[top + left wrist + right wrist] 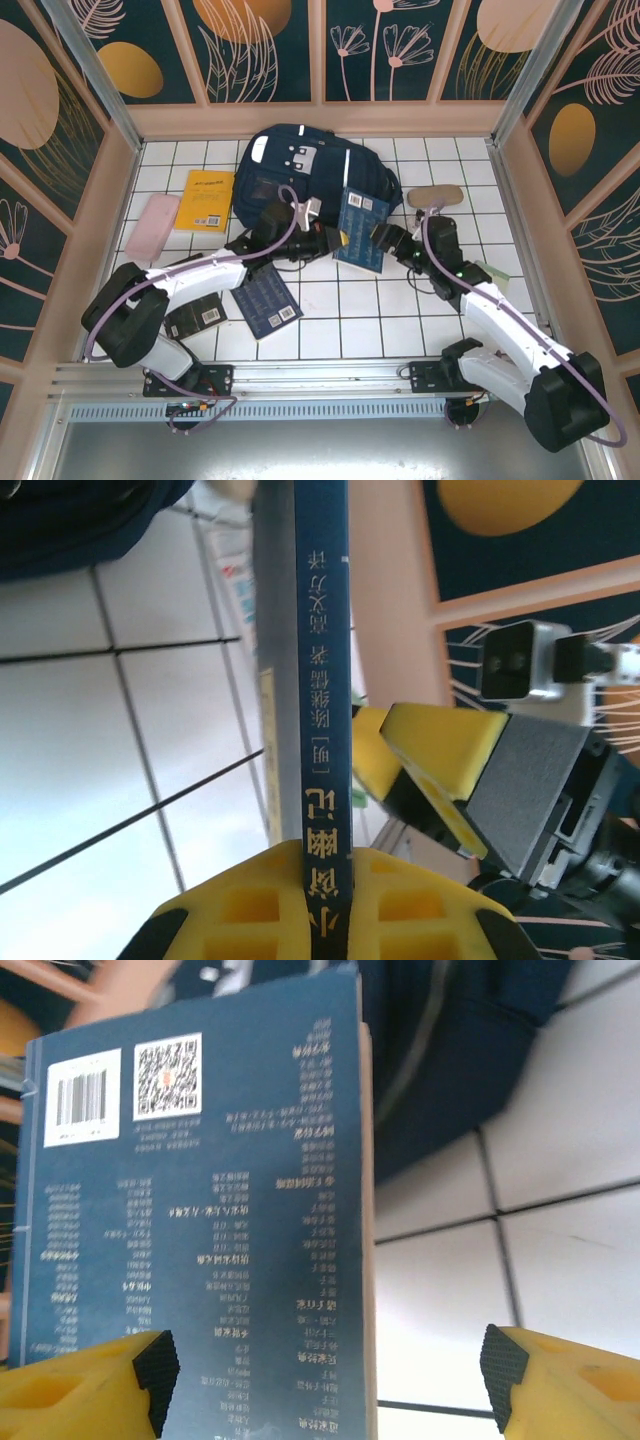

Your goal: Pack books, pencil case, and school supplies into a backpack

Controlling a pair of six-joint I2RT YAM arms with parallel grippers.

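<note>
The navy book's pale page edge (369, 1235) is straight and closed, so the navy book will remain shut and stiff while the robot carries it by that page edge.
The navy backpack (300, 170) lies at the back of the tiled table, and its fabric shows in the right wrist view (450, 1050). Just in front of its right part, my left gripper (335, 240) (327, 855) is shut on the spine of a navy book (362, 230) (322, 680). My right gripper (378, 238) (328, 1385) stands open, its pads wide apart on either side of the same book's back cover (200, 1240), not pressing it. Another navy book (265, 300), a blackish book (195, 318), a yellow book (207, 200), a pink case (152, 227) and a tan pouch (437, 196) lie on the tiles.
A small pale green item (497, 272) lies beside the right arm. Patterned walls close in the table on three sides. Bare white tiles (380, 320) stretch between the two arms in front.
</note>
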